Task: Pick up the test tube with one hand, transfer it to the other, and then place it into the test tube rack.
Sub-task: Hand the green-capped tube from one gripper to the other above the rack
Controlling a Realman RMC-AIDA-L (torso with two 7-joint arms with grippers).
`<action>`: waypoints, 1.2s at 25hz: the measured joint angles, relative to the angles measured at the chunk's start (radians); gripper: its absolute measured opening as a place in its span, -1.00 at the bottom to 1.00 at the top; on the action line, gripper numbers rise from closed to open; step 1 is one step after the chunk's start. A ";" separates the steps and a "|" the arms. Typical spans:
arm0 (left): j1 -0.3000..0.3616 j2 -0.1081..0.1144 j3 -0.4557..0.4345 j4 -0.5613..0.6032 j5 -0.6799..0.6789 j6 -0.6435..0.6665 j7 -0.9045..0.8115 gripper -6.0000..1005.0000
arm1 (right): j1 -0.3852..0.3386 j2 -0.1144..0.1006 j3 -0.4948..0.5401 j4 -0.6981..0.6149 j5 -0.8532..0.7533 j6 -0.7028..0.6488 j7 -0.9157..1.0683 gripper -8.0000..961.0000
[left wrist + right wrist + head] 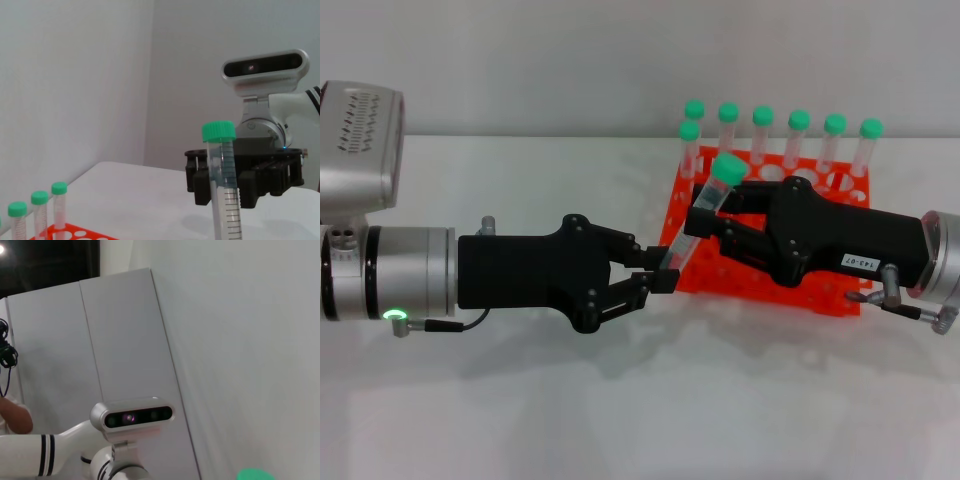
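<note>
Next, I grip below the cap (716, 190) with my right gripper before my left gripper pulls away, because my left gripper is holding the test tube's lower end (676, 258) that goes into the rack.
The test tube (697, 222), clear with a green cap, hangs tilted in the air in front of the orange-red test tube rack (760, 283). My left gripper (665, 268), on the wrist with the green ring, is shut on the tube's lower end. My right gripper (713, 220), black with a white label, has come in from the right. Its fingers stand on either side of the tube just below the cap, closed on it. In the left wrist view the test tube (223, 185) stands upright in front of the right gripper (225, 186).
Several green-capped tubes (763, 138) stand in the rack's back row, behind both grippers. Three of them (39, 215) show at the edge of the left wrist view. The white table (620, 410) spreads out in front of the arms.
</note>
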State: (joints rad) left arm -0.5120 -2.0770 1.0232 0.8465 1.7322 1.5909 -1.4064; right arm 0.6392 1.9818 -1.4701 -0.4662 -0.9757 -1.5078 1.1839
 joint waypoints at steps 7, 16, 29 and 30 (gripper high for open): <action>-0.001 0.000 0.001 -0.004 0.000 -0.005 0.000 -0.55 | 0.000 0.003 0.002 0.000 0.002 0.003 -0.021 -0.43; -0.008 0.000 0.009 -0.008 0.005 -0.031 -0.002 -0.53 | 0.004 0.007 0.002 -0.004 -0.003 0.028 -0.029 -0.56; 0.013 0.000 -0.012 -0.007 -0.001 -0.031 -0.008 -0.21 | 0.001 0.006 0.002 -0.006 -0.003 0.051 -0.037 -0.54; 0.019 0.000 -0.019 -0.007 -0.002 -0.031 -0.007 -0.14 | 0.000 0.006 0.002 -0.006 -0.003 0.057 -0.037 -0.53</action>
State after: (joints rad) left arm -0.4928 -2.0772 1.0046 0.8394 1.7302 1.5599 -1.4137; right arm 0.6397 1.9879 -1.4680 -0.4718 -0.9789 -1.4507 1.1472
